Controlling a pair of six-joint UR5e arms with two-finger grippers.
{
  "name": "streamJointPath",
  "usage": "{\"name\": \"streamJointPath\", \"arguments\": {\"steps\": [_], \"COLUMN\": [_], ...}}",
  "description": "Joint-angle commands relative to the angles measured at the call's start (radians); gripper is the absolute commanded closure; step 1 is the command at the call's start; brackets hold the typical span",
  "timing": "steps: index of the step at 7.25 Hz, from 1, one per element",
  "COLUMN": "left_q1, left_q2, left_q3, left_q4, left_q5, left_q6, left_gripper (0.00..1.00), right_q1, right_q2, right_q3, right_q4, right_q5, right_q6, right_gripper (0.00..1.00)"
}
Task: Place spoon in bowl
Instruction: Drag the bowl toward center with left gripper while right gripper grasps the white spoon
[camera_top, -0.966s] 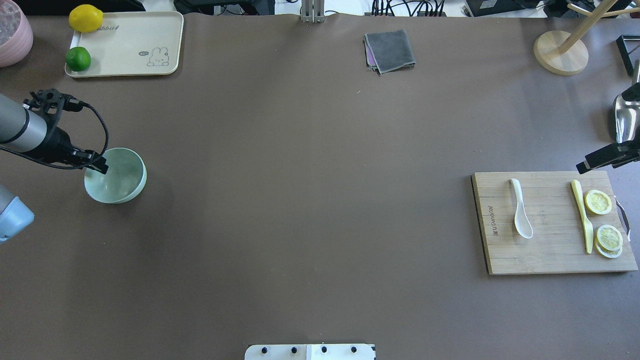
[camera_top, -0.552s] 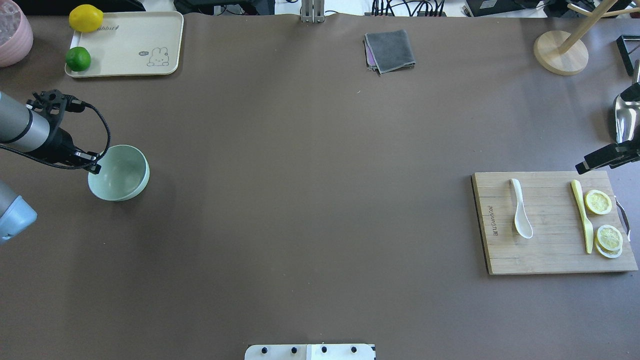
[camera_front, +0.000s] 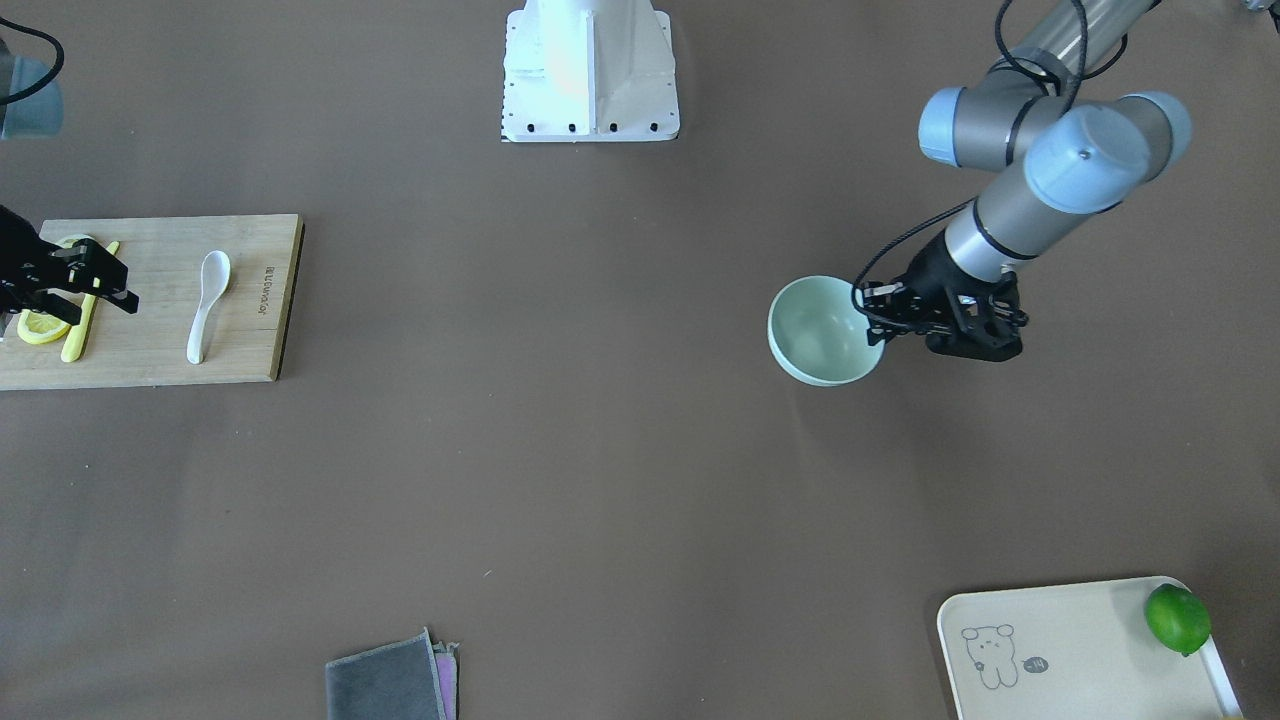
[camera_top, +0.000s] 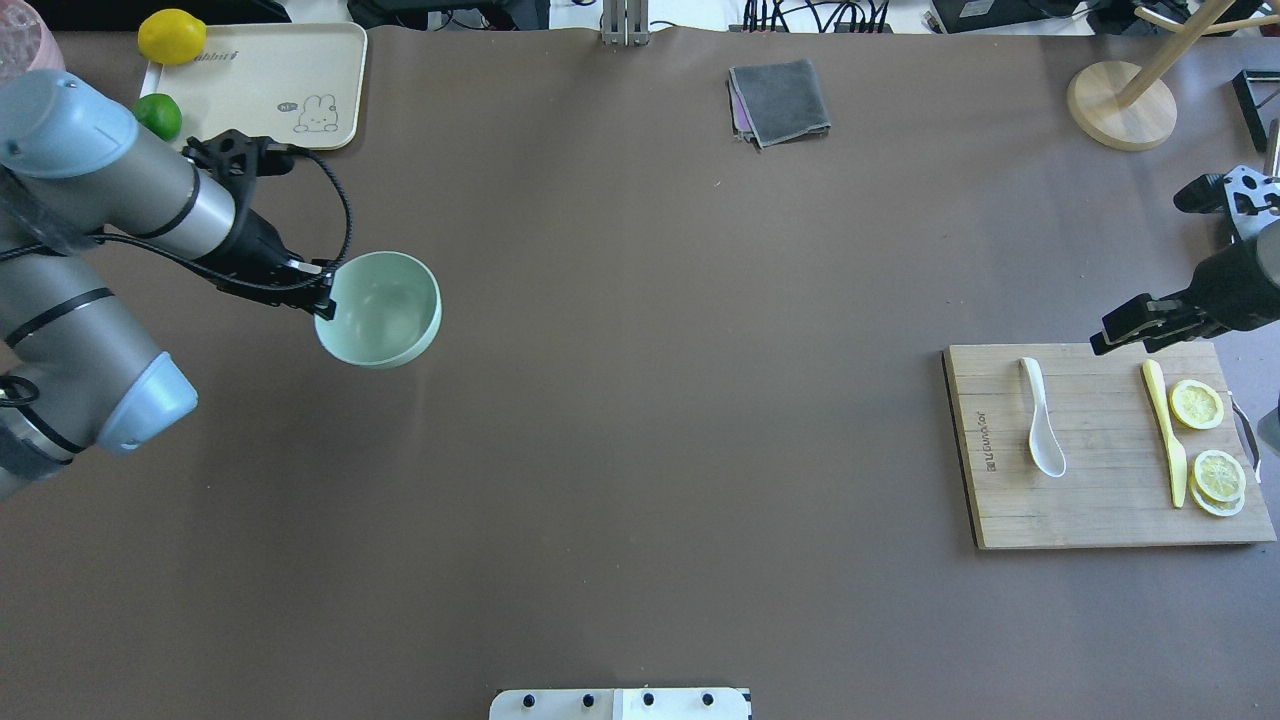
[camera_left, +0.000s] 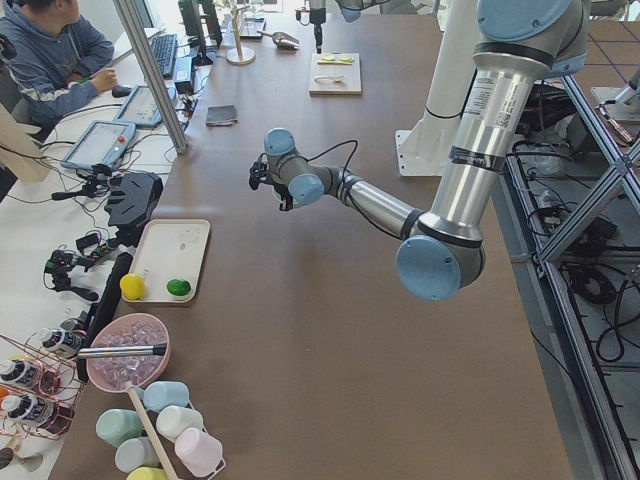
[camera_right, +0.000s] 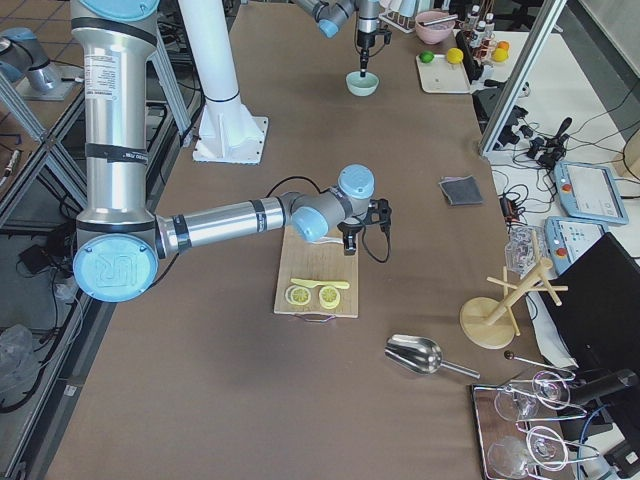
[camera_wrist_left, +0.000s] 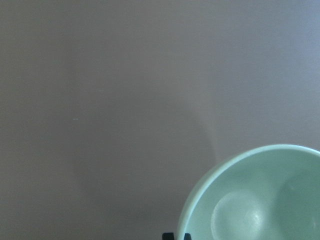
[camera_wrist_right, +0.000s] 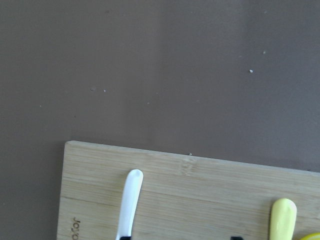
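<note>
The mint-green bowl (camera_front: 823, 331) is hanging a long way from the white spoon, so the robot's left gripper should put the bowl down in the middle of the table (camera_front: 588, 283) before the right gripper brings the spoon.
The mint-green bowl (camera_top: 385, 310) hangs just above the table at the left, its shadow below it. My left gripper (camera_top: 325, 302) is shut on its near-left rim; the pinch shows in the left wrist view (camera_wrist_left: 177, 236) and the front view (camera_front: 872, 312). The white spoon (camera_top: 1042, 430) lies on the wooden cutting board (camera_top: 1090, 510) at the right, scoop towards me. My right gripper (camera_top: 1105, 342) hovers open and empty over the board's far edge, to the right of the spoon's handle (camera_wrist_right: 129, 200).
A yellow knife (camera_top: 1165, 430) and lemon slices (camera_top: 1217, 475) lie on the board's right part. A tray (camera_top: 260, 90) with a lemon and a lime sits far left, a grey cloth (camera_top: 780, 100) far centre, a wooden stand (camera_top: 1120, 105) far right.
My left gripper has carried the bowl to the right and slightly away from me, off the table. My right gripper has moved left to the board's far edge.
</note>
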Motion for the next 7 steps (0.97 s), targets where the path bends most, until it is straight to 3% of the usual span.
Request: {"name": "streamJointPath", "arguments": {"steps": [1, 3, 5, 6, 7], "left_q1": [0.117, 0.249, 0.31, 0.333, 0.338], "left_q2": [-0.155, -0.209, -0.26, -0.264, -0.267], "left_q3": [0.004, 0.014, 0.04, 0.042, 0.042], "left_q4": [0.093, 0.112, 0.114, 0.114, 0.12], "left_q5": [0.086, 0.232, 0.284, 0.309, 0.311], "left_q6": [-0.152, -0.224, -0.297, -0.298, -0.3], "left_gripper": [1.0, 1.0, 1.0, 1.0, 1.0], "right_q1": [-0.121, -0.188, -0.2, -0.2, -0.202], "right_q2": [0.003, 0.004, 0.006, 0.015, 0.02], "right_q3": [-0.009, -0.019, -0.055, -0.056, -0.055], "right_q4": [0.094, 0.095, 0.096, 0.096, 0.096], "right_q5": [-0.098, -0.155, -0.175, -0.173, -0.164], "right_q6": [0.165, 0.22, 0.219, 0.222, 0.22], "right_gripper": [0.43, 0.43, 0.48, 0.81, 1.0]}}
